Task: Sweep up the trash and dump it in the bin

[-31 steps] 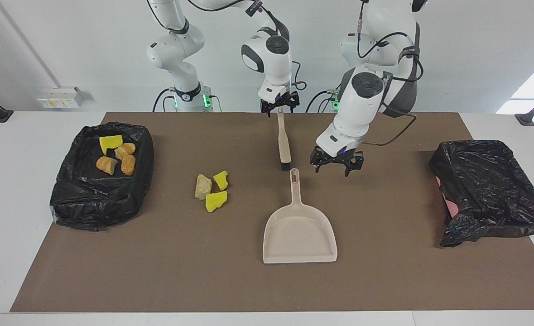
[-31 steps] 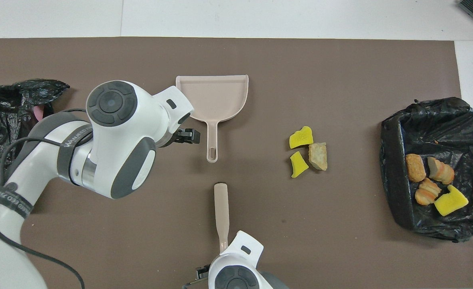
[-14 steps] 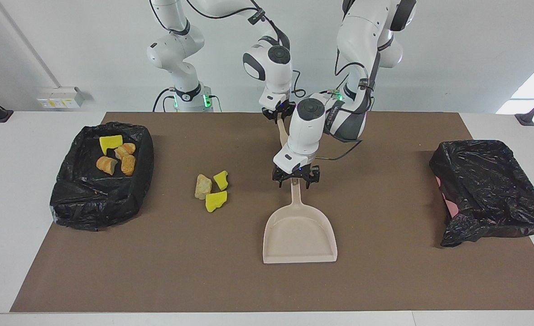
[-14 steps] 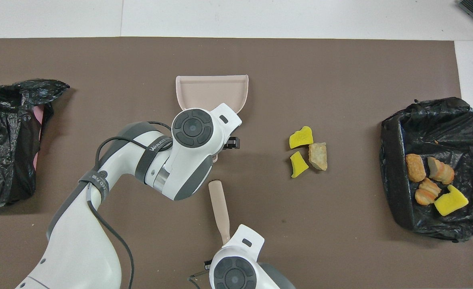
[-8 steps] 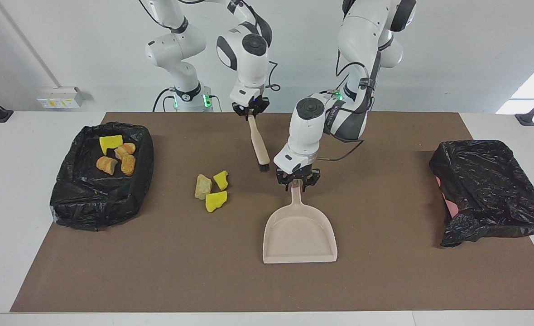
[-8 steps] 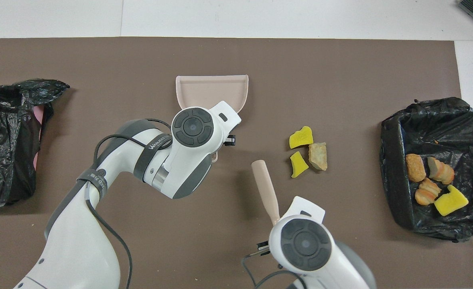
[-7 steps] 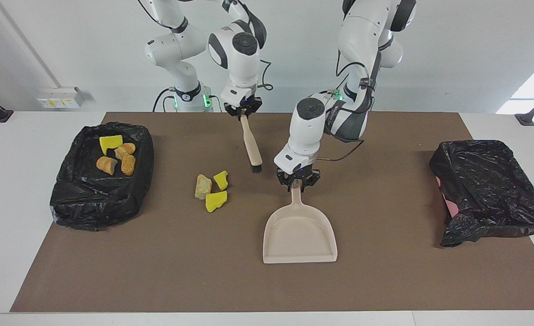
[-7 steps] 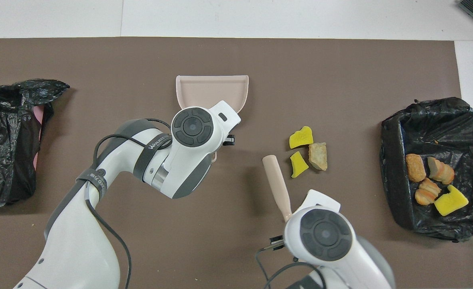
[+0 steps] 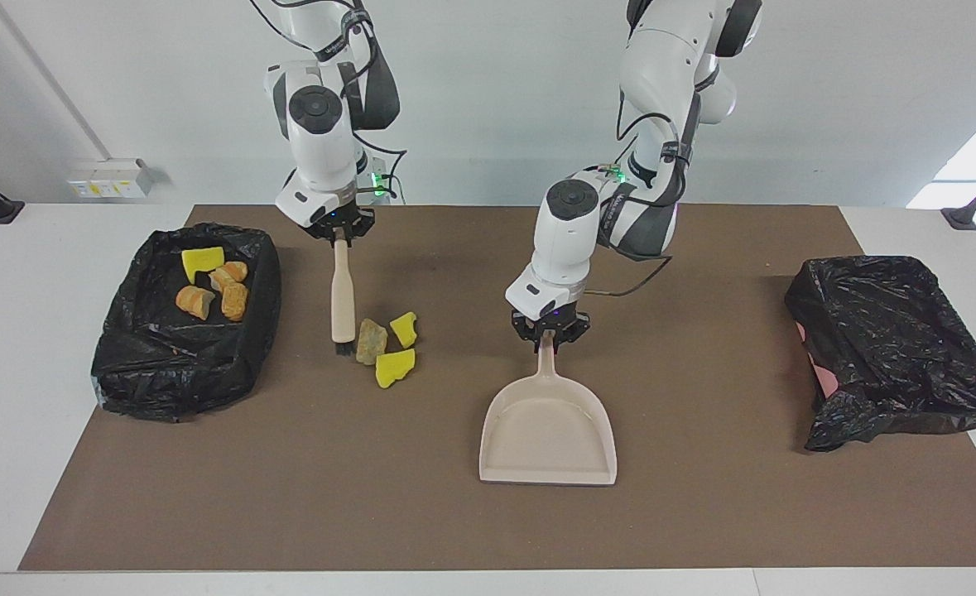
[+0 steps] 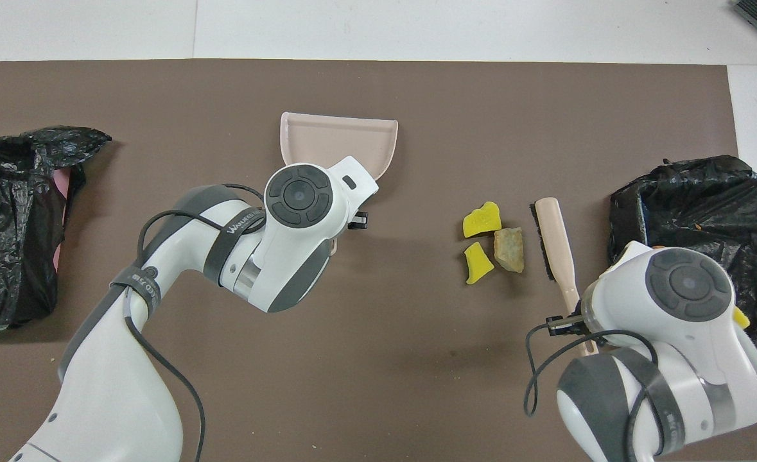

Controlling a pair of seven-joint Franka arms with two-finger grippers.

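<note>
I should turn the dustpan's open edge (image 9: 548,482) toward the brush with my left gripper while my right gripper sweeps the scraps in, because the dustpan's edge points past the scraps.
Three loose trash scraps lie together on the brown mat: a tan lump (image 9: 370,341) (image 10: 510,249) and two yellow sponge chunks (image 9: 394,367) (image 9: 405,329). My right gripper (image 9: 338,234) is shut on the handle of a beige brush (image 9: 342,290) (image 10: 556,240). The brush bristles are low beside the tan lump, between the scraps and the black-lined bin (image 9: 165,372) (image 10: 693,186). My left gripper (image 9: 546,331) is shut on the handle of the beige dustpan (image 9: 547,434) (image 10: 336,138), which lies beside the scraps toward the left arm's end.
The bin at the right arm's end holds several yellow and orange scraps (image 9: 210,285). A second black-bagged bin (image 9: 893,348) (image 10: 6,218) sits at the left arm's end. The brown mat (image 9: 289,497) covers most of the white table.
My right arm has carried the brush from the middle of the table to the bin side of the loose scraps. My left gripper came onto the dustpan handle and shut; the pan shifted slightly.
</note>
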